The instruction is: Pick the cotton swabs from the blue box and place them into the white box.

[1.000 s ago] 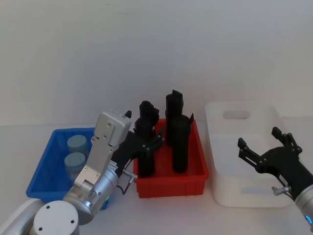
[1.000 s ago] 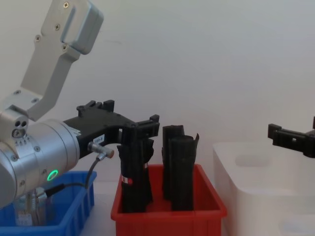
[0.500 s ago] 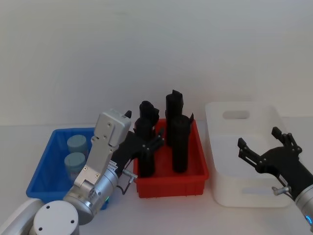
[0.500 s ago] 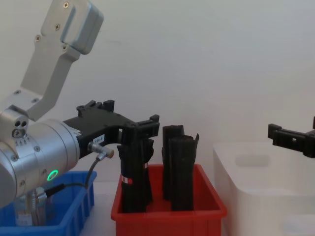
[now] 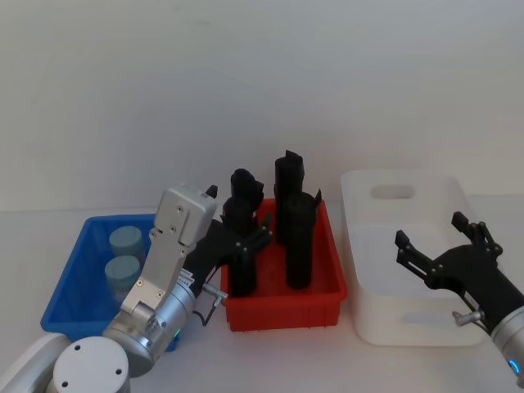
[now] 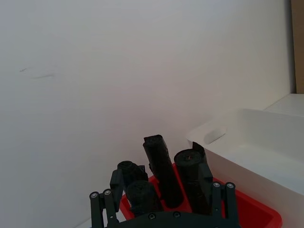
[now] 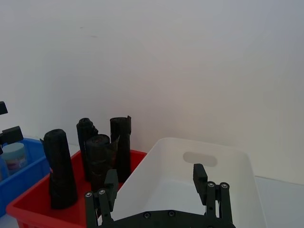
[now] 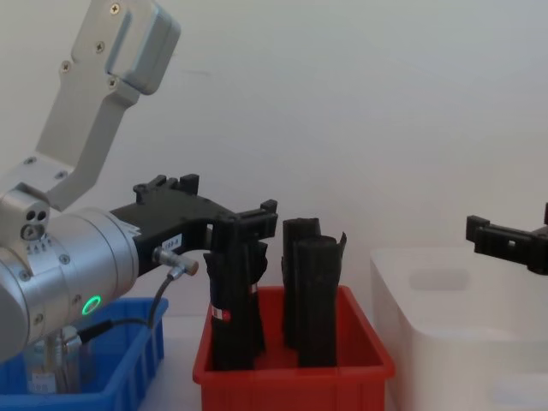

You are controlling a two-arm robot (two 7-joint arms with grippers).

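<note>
The black rolled cylinder (image 8: 317, 301) is tall and thin, and the white box is wide and empty, so I expect the cylinder to lean over against the box's side when it is lowered.
Two cotton swabs tubs (image 5: 128, 241) (image 5: 123, 270) with pale blue-grey lids stand in the blue box (image 5: 78, 270) at the left; one tub (image 7: 14, 156) also shows in the right wrist view. My left gripper (image 5: 240, 217) is open, held above the near left part of the red bin, to the right of the blue box and empty (image 8: 218, 201). My right gripper (image 5: 430, 233) is open and empty, hovering over the front of the white box (image 5: 360, 246). The white box (image 7: 190, 147) has an oval handle cutout in its far wall.
A red bin (image 5: 282, 311) stands between the two boxes and holds several tall black rolled cylinders (image 5: 299, 246). The cylinders (image 6: 164, 175) rise just beyond my left gripper's fingers (image 6: 102, 209). A plain white wall lies behind the table.
</note>
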